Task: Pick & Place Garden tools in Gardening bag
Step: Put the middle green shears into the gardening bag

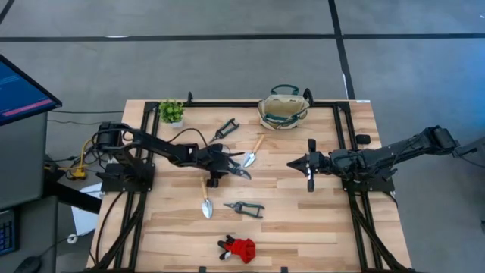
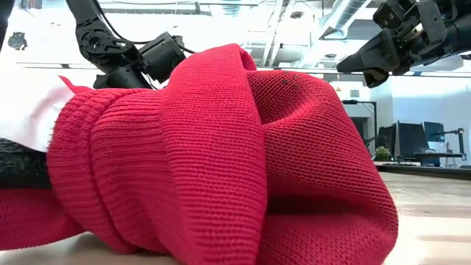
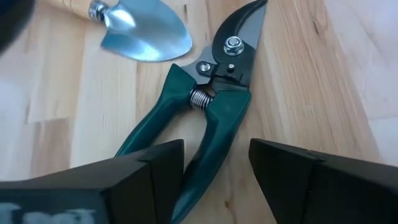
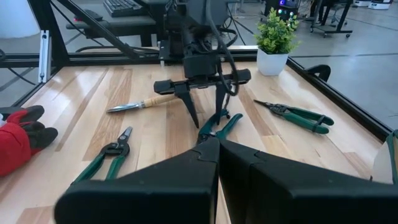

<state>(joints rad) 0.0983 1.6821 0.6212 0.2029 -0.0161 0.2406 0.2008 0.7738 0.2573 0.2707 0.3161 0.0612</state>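
Note:
The trowel (image 1: pixel 255 152) has its blade next to the pruners' blades, so I expect the trowel to get bumped around when I turn and lift the pruners.
My left gripper (image 1: pixel 241 171) is open and low over the middle of the table. Its fingers stand on either side of one handle of green-handled pruners (image 3: pixel 214 99), which lie flat on the wood; the right wrist view (image 4: pixel 219 122) shows them too. A wooden-handled trowel (image 1: pixel 254 152) lies just beyond, its blade (image 3: pixel 146 31) by the pruners' jaws. My right gripper (image 1: pixel 292 163) is shut and empty, held above the table to the right of them. The beige gardening bag (image 1: pixel 283 108) stands at the far edge.
Green-handled shears (image 1: pixel 226 127) lie toward the far edge. A second trowel (image 1: pixel 205 201) and small pruners (image 1: pixel 244 207) lie nearer the front. The red-and-black bundle (image 1: pixel 239 248) sits at the near edge and fills the low view (image 2: pixel 221 147). A potted plant (image 1: pixel 171 111) stands far left.

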